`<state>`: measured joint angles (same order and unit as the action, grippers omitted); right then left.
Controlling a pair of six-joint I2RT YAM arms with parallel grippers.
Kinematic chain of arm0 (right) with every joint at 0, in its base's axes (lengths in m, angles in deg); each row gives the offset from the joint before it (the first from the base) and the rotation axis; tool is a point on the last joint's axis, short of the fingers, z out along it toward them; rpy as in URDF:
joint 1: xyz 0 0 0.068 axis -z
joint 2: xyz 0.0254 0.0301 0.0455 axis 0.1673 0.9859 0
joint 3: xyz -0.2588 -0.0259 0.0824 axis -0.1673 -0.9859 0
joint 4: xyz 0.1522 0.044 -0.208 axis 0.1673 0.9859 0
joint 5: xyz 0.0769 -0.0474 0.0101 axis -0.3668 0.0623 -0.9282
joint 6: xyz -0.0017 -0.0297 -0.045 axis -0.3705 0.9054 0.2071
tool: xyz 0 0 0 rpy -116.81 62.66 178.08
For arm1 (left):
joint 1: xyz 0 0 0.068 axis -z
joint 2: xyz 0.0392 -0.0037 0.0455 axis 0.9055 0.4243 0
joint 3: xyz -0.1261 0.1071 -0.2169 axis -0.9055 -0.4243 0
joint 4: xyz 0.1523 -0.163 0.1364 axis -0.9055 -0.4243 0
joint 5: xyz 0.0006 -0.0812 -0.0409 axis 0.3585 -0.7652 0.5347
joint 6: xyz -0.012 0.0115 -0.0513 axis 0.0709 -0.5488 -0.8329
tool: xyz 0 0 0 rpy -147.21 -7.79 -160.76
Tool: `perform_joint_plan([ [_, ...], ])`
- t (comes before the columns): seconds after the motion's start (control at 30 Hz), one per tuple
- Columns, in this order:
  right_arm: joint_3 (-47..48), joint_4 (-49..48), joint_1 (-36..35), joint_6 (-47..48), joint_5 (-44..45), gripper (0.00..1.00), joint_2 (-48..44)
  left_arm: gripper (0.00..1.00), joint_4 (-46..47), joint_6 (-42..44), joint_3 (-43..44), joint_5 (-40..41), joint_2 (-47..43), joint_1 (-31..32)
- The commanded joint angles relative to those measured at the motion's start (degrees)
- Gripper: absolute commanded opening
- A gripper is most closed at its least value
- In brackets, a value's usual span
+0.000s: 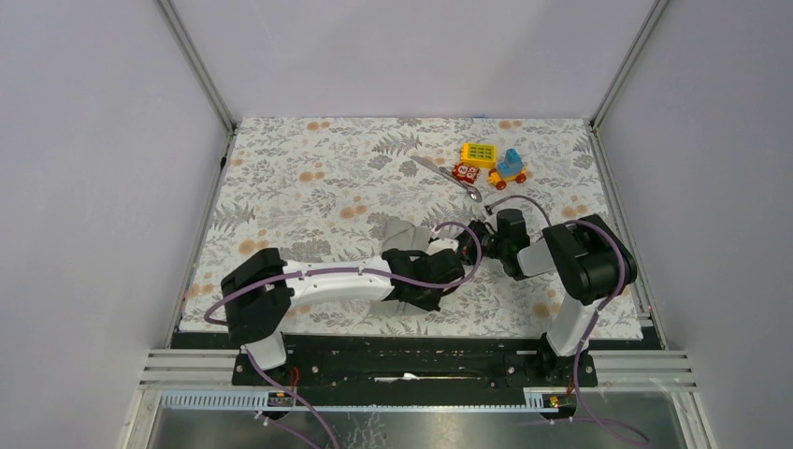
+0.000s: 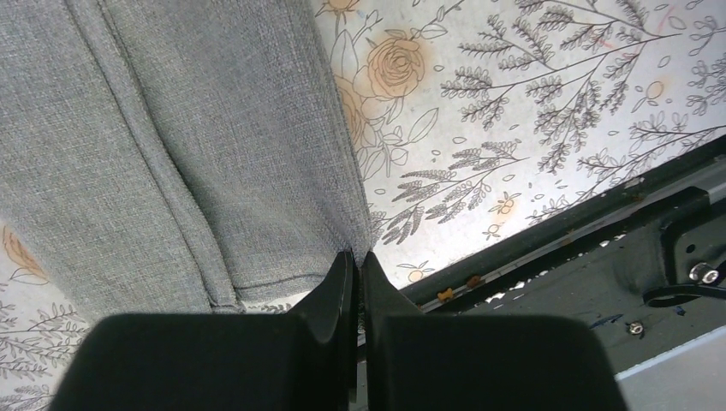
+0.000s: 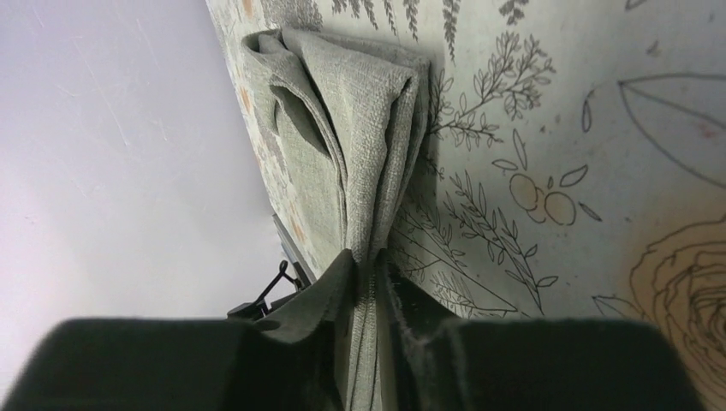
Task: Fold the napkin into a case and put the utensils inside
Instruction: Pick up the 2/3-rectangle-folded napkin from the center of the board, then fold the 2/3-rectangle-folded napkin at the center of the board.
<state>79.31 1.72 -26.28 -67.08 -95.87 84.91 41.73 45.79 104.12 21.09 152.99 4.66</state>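
Note:
My grippers are both holding the same napkin edge (image 2: pixel 344 167), and my left arm is lying across the path of the fold. Next, my left gripper goes over to the napkin's opposite edge (image 1: pixel 385 236) first.
The grey napkin (image 1: pixel 402 230) lies mostly flat near the middle of the tablecloth, its edge held by both grippers. In the left wrist view it lies nearly flat on the tablecloth (image 2: pixel 171 145), and my left gripper (image 2: pixel 358 255) is shut on its lower corner. In the right wrist view the napkin (image 3: pixel 360 120) is seen along its folded edge, and my right gripper (image 3: pixel 370 257) is shut on it, with cloth running down between the fingers. One of the utensils, a silver spoon (image 1: pixel 451 176), lies on the tablecloth farther back, apart from both grippers. I can make out no other utensil.
A yellow block (image 1: pixel 479 154), a small red toy (image 1: pixel 465 171) and a blue-topped toy car (image 1: pixel 510 168) sit just behind the spoon. The floral tablecloth (image 1: pixel 309 187) covers the table. The black base rail (image 2: pixel 548 248) runs along its near edge. Walls enclose three sides.

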Motion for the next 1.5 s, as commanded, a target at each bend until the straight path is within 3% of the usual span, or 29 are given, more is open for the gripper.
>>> perform_joint_plan([
  [0.0,2.7,-1.6,1.3,2.4,0.7,0.15,0.2,0.00,4.0,0.1,0.8,-3.1,0.2,-0.2],
  [0.13,3.6,0.8,3.2,4.6,-0.8,0.00,0.0,0.00,7.9,0.2,1.6,-6.4,2.2,-0.3],
  [0.43,8.3,23.6,8.4,21.8,-0.3,0.00,-7.6,0.00,16.2,0.0,7.3,-15.2,11.9,-1.5],
  [0.57,11.3,29.6,8.4,25.7,-0.4,0.00,-7.0,0.13,17.7,0.0,9.9,-18.4,15.2,-2.2],
  [0.73,12.9,32.6,8.4,27.9,0.3,0.00,-6.6,0.49,20.2,0.4,7.0,-22.9,10.6,-3.7],
  [0.93,14.8,35.5,8.2,29.4,1.0,0.00,-6.4,0.54,24.8,-0.1,-2.6,-30.6,-0.6,-10.5],
  [1.03,15.4,37.0,7.8,30.0,1.8,0.00,-6.9,0.48,27.4,-0.9,-7.3,-32.5,-4.6,-17.7],
  [1.17,16.8,39.8,6.7,30.7,4.3,0.00,-7.7,0.23,34.0,-3.5,-11.9,-35.4,-3.7,-26.7],
  [1.33,18.8,43.7,4.1,31.3,8.9,0.00,-8.7,0.08,37.0,-3.5,-9.4,-33.4,4.0,-30.2],
  [1.47,20.6,48.0,1.4,31.8,13.3,0.00,-9.8,0.04,37.4,-2.8,-7.9,-28.9,8.7,-30.5],
])
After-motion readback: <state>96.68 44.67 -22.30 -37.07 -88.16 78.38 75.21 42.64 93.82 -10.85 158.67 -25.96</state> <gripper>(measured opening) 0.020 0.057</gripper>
